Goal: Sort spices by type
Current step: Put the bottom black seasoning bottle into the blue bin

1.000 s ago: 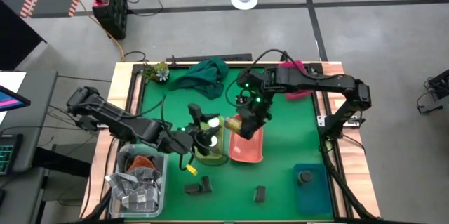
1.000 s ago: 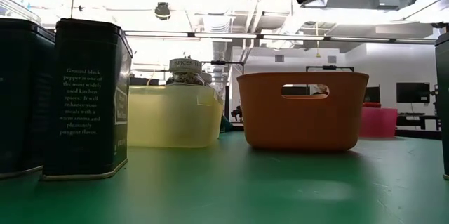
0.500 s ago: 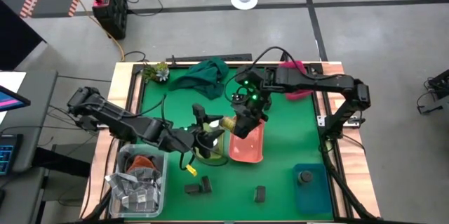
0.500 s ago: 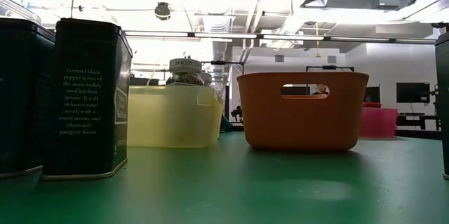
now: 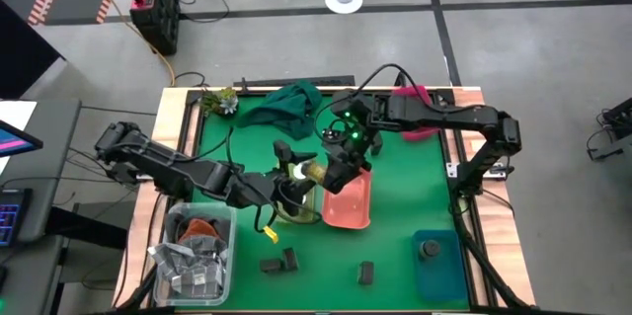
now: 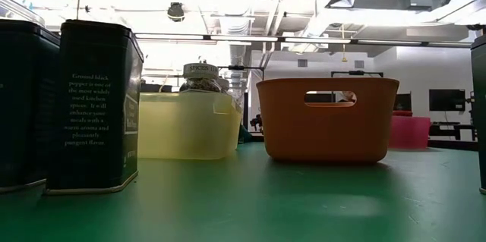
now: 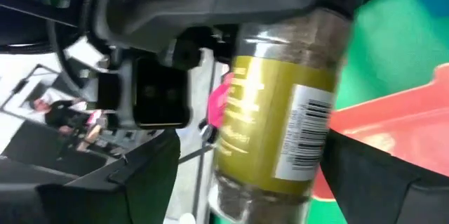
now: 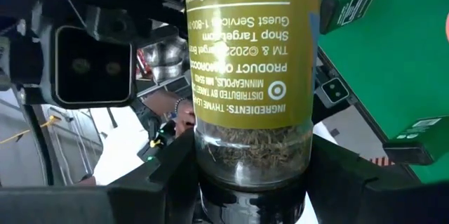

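I should hold the labelled body with my left gripper while my right gripper takes the lid end-on, because my right gripper is holding the jar crosswise by its black lid.
A spice jar with a yellow-green label hangs in the air between my two grippers, above the yellow bin and the orange bin. My right gripper is shut on it. My left gripper is open, with a finger on each side of the jar's free end. Another white-topped jar stands in the yellow bin. Dark grey packs lie near the table's near edge. A dark round jar sits in the blue bin. My right gripper pinches the jar's end nearest its wrist between both fingers, coming level from the table's right. The jar lies roughly level along the fingers, lifted clear, its other end toward the left gripper. Whether my left gripper touches the jar, I cannot tell.
A clear bin of silvery packets sits at the near left. A pink bin is at the far right, a green cloth and a small plant at the far edge. Tall dark tins stand close to the low camera.
My right gripper has carried the jar toward the table's left and a little upward. My left gripper has stayed almost in place over the yellow bin, opening wider at the jar's free end.
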Robot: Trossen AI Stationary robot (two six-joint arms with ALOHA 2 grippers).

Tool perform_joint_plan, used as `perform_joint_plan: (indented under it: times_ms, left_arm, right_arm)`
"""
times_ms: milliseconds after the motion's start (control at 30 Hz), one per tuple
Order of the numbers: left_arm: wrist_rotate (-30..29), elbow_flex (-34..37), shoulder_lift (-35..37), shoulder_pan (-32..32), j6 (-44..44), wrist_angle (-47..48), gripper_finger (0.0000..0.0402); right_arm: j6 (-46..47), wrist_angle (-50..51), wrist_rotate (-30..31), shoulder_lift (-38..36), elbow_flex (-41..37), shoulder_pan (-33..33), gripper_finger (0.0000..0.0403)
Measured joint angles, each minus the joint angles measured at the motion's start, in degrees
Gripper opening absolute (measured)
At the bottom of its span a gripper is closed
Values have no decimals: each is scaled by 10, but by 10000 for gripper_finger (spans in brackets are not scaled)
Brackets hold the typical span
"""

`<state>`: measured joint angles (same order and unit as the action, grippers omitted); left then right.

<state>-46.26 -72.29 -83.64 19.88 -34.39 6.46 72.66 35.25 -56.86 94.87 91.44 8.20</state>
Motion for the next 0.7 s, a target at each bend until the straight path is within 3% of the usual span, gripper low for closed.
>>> perform_joint_plan:
  times_ms: [300,467,700]
  left_arm:
    - [11,0,0,-3,-3,7,222]
    - [13,0,0,-2,16,7,166]
    - [13,1,0,-2,48,6,158]
  right_arm:
    - [-4,-1,17,0,0,2,240]
    - [-11,-13,22,0,0,2,266]
    - [-13,-33,25,0,0,15,307]
